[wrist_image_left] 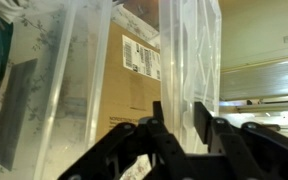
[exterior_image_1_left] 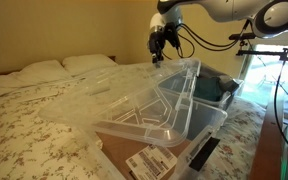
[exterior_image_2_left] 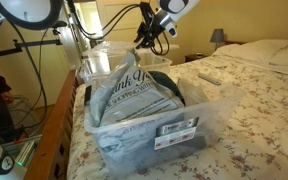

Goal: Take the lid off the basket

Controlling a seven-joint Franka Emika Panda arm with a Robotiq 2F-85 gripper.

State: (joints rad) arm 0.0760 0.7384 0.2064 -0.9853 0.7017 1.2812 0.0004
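I should use my gripper to lift the lid high and clear before I swing it toward the second tub, because the lid slants with its low end over the basket.
The lid is a large see-through plastic cover, tilted up over the basket, a clear tub with tall walls standing on the bed. My gripper is at the lid's raised far edge, above the basket. In the wrist view my fingers sit either side of the lid's clear rim and are shut on it. In an exterior view the gripper hangs over the clear plastic behind another tub. How much of the lid still rests on the basket is hard to tell.
A brown cardboard box with a white label lies inside the basket and shows through the plastic in the wrist view. A second clear tub holds a plastic bag and dark items. Pillows lie at the head of the bed.
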